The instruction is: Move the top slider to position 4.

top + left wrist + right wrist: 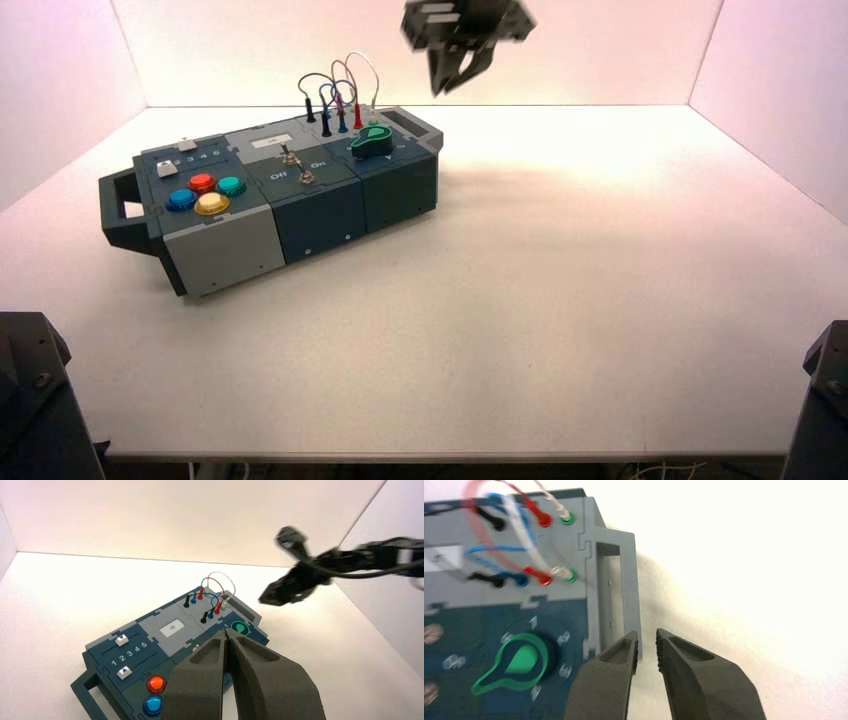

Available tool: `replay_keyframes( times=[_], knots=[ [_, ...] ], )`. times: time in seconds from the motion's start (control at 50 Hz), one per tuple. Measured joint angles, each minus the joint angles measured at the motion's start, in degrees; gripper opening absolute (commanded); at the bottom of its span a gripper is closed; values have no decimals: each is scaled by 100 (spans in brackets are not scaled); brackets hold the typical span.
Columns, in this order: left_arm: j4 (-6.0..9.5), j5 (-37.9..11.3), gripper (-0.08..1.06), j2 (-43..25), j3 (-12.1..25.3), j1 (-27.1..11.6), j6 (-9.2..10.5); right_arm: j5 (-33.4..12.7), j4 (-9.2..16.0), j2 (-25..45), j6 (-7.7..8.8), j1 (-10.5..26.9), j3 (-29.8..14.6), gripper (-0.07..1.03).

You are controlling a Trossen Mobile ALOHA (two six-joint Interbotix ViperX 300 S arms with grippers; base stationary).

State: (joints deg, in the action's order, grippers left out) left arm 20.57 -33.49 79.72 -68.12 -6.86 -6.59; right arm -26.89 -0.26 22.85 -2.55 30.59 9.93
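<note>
I see an interlocking seam (584, 541) that joins the grey handle to the box, so the whole box (280, 190) will slide along when I pull the grey handle.
The top slider (187, 145) is a tiny white knob (121, 640) on the far track at the box's left end. A row of white digits runs beside it, with position 4 (136, 650) among them; which digit the knob lines up with I cannot tell. My right gripper (455, 62) hangs high in the air above the box's right end, far from the slider. In the right wrist view it (647, 647) is open and holds nothing, over the grey end handle (616, 587). My left gripper (227, 636) is shut and empty, held back from the box's front.
The dark blue-grey box (320, 215) stands turned on the white table, left of centre. It carries a second white slider knob (123, 671), coloured push-buttons (206, 193), a toggle switch (292, 160), a green knob (519, 662) and looped wires (340, 95). Walls enclose three sides.
</note>
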Motion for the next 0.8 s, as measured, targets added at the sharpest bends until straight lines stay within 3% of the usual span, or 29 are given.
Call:
replay_keyframes(
  times=[0.32,0.8],
  knots=[
    [0,26,-3,-185,-9,-9,0,-519,0,800,35,0,-1002,31],
    [0,53,-3,-185,-9,0,0,-809,18,1160,88,0,-1512,37]
  ],
)
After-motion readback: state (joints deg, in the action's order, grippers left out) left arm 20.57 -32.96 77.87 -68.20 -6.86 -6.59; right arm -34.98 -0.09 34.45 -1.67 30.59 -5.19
